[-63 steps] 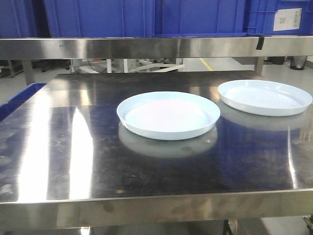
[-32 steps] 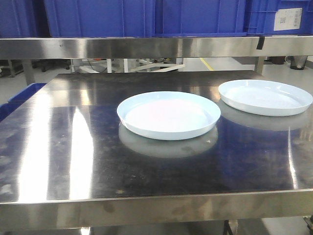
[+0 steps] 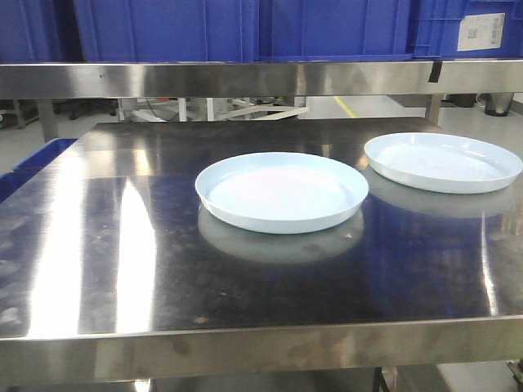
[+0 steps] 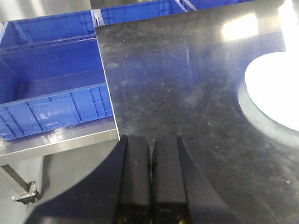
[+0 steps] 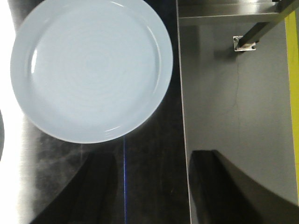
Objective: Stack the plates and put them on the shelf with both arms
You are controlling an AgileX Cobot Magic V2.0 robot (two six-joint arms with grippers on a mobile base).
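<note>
The plate (image 3: 444,162) by the robot's right gripper has the same wide, shallow shape (image 3: 282,191) as the middle plate, so I expect it to nest almost flush when the robot lowers it there.
Two white plates lie apart on the steel tabletop (image 3: 122,245): one in the middle (image 3: 280,193), one at the far right (image 3: 442,162). Behind and above them runs the shelf's front rail (image 3: 245,79). Neither arm shows in the front view. My left gripper (image 4: 150,140) is shut with nothing in it, over the table near its left corner; the middle plate (image 4: 275,88) sits well to its right. My right gripper (image 5: 152,158) is open and holds nothing. It hangs just short of the right plate (image 5: 91,70), with one finger (image 5: 205,156) past the table's right edge.
Large blue crates (image 3: 245,28) stand on the shelf. More blue crates (image 4: 51,93) sit low beside the table's left edge. Beyond the right edge lies grey floor with a table foot (image 5: 244,43) and a yellow line (image 5: 293,93).
</note>
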